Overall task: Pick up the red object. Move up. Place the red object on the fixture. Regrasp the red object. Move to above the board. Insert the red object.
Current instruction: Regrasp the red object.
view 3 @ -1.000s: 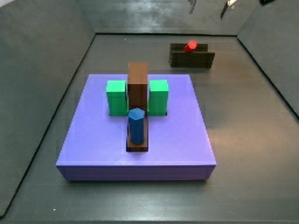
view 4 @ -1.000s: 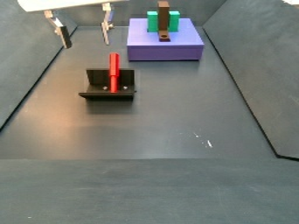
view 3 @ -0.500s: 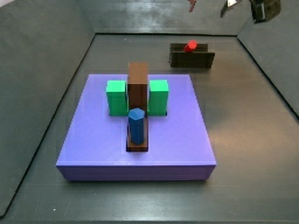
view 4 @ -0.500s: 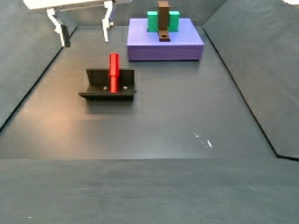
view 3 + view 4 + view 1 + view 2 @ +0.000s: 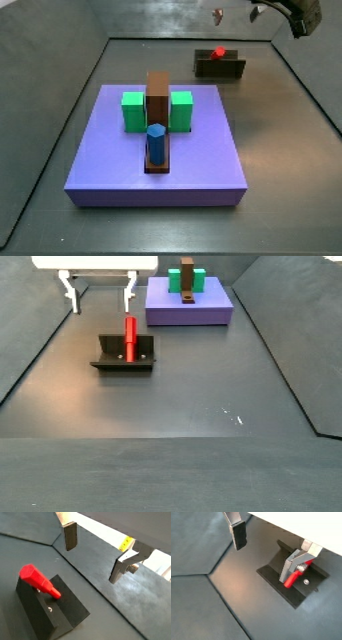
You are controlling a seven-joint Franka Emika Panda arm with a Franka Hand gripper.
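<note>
My gripper is going to insert the red object, which gets thinner from a thick head (image 5: 31,574). Its thin body (image 5: 51,590) will then sink out of sight and leave the head standing.
The red object (image 5: 130,334) rests tilted in the dark fixture (image 5: 110,362). In a side view only its red tip (image 5: 218,53) shows above the fixture (image 5: 227,70). My gripper (image 5: 100,294) is open and empty, hanging above and just beyond the fixture, apart from the peg. It also shows at the top edge of a side view (image 5: 237,13). Both wrist views show the gripper (image 5: 97,554) (image 5: 264,554) with nothing between the fingers, the red object (image 5: 39,582) (image 5: 292,576) and the fixture (image 5: 57,614) (image 5: 304,592) below it. The purple board (image 5: 194,160) lies apart from them.
On the board stand two green blocks (image 5: 134,110), a long brown slotted block (image 5: 158,95) and an upright blue peg (image 5: 156,143). The board also shows far back in a side view (image 5: 214,311). Grey walls ring the dark floor.
My gripper has come down a little and further into view in a side view, still open. The red object and fixture have not moved.
</note>
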